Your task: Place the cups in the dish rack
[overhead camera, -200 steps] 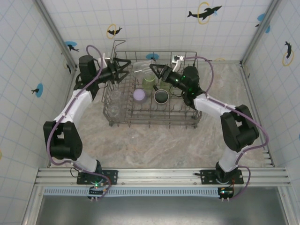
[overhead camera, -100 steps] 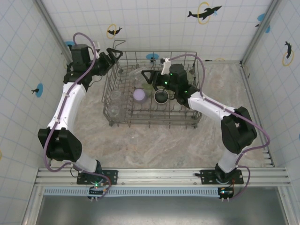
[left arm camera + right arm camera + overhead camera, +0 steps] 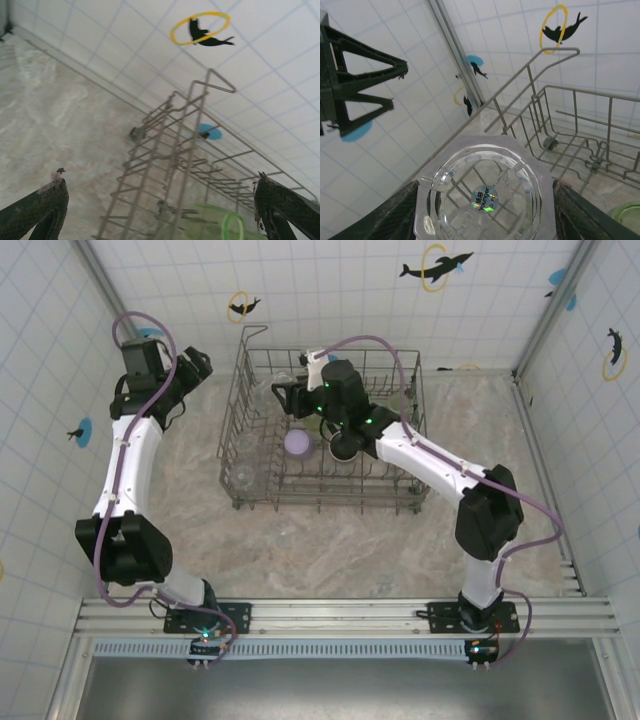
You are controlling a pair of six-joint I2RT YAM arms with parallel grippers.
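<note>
The clear glass cup is base up (image 3: 484, 198) and the rack's spot (image 3: 250, 419) behind the other clear cups is open, so my right gripper keeps lowering the cup there until it stands.
My right gripper (image 3: 485, 212) is shut on a clear glass cup (image 3: 485, 192), its sticker base facing the camera. In the top view that gripper (image 3: 289, 399) hangs over the back left of the grey wire dish rack (image 3: 405, 495). A lavender cup (image 3: 298, 443) and a black mug (image 3: 345, 446) stand in the rack. My left gripper (image 3: 196, 366) is open and empty, off the rack's left side near the back wall. In the left wrist view its fingers (image 3: 42, 207) frame the rack's corner loop (image 3: 216, 82) and a light-green cup (image 3: 227, 225).
Tiled walls with dolphin stickers close in the back and both sides. Another clear glass (image 3: 243, 478) sits in the rack's front left corner. In the right wrist view the left gripper (image 3: 367, 85) shows at upper left and a green cup's rim (image 3: 630, 212) at lower right.
The left gripper has drawn back from the rack to the left and opened wider. The right gripper has carried the clear glass leftward over the rack.
</note>
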